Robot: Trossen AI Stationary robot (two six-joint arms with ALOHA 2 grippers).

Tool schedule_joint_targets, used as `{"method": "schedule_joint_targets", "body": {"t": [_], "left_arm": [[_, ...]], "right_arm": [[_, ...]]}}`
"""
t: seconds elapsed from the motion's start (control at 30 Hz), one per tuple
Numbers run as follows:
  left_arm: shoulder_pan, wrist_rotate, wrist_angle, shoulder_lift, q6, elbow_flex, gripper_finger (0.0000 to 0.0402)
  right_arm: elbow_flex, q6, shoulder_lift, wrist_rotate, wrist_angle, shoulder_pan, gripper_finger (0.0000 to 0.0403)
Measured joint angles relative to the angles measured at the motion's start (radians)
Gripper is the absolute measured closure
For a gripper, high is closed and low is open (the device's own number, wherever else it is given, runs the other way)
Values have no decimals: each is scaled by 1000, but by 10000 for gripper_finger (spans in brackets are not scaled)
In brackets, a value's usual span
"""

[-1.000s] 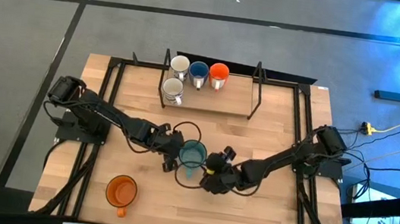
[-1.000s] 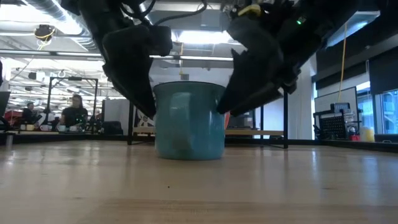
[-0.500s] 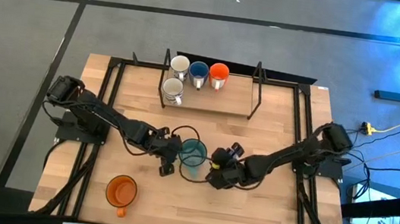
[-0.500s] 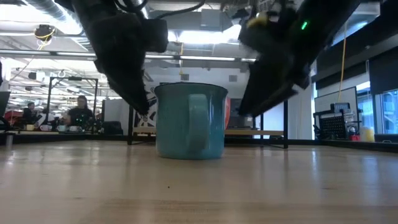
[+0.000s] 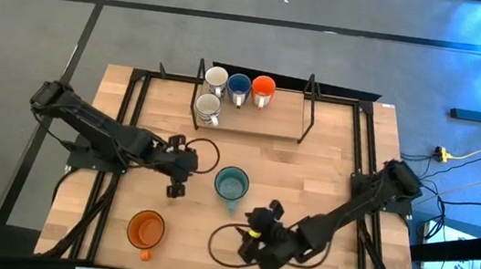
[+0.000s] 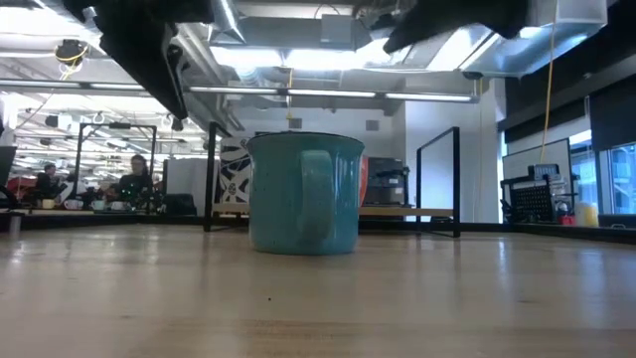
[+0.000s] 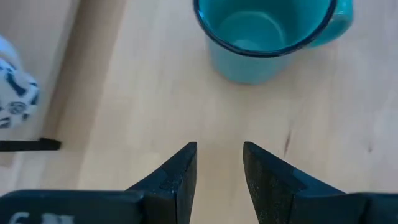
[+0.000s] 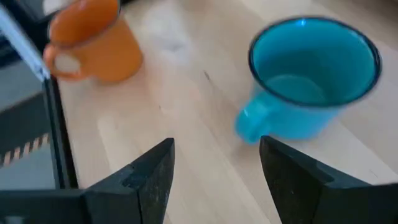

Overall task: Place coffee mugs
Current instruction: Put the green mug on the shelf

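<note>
The teal mug's handle (image 5: 232,205) points to the table's near edge, away from the robot's left gripper, so the robot's right gripper should move outward and pinch that handle (image 8: 252,119) before it puts the mug on the rack.
A teal mug (image 5: 231,185) stands upright on its base at the table's middle, its handle (image 5: 232,204) toward the near edge; it also shows as the teal mug (image 6: 303,194) in the low view. My left gripper (image 5: 182,175) is open to the mug's left, apart from it, with the teal mug (image 7: 267,31) ahead of its fingers. My right gripper (image 5: 254,237) is open near the near edge; beyond its fingers are the teal mug (image 8: 311,74) and an orange mug (image 8: 93,43). That orange mug (image 5: 146,229) stands at the near left.
A black-framed rack (image 5: 307,115) at the far side carries two white mugs (image 5: 216,79) (image 5: 208,107), a dark blue mug (image 5: 239,86) and an orange mug (image 5: 263,88). Bare wood lies right of the teal mug. People sit in the room behind (image 6: 124,184).
Both grippers stood close on either side of the teal mug and have drawn away from it. The left one has moved toward the table's left, the right one toward the near edge. The mug stays standing in the same place.
</note>
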Motion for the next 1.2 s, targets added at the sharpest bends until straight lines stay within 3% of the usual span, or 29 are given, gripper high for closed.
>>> {"method": "schedule_joint_targets", "body": {"t": [0.13,0.27,0.47,0.7,1.07,1.2], "left_arm": [[-1,-20,-95,-57,9,0,276],[-4,-25,-174,-106,42,0,276],[-6,-42,-195,-165,110,-1,276],[-5,-42,-195,-215,182,-1,276],[-5,-37,-172,-245,277,-1,276],[-5,-36,-163,-255,296,-1,276]], "right_arm": [[172,99,99,26,-145,-24,182],[320,311,216,34,-272,-60,182],[445,612,344,14,-465,-105,182],[445,655,404,74,-441,-96,182],[426,658,521,401,-347,-56,182],[427,679,559,425,-349,-61,182]]}}
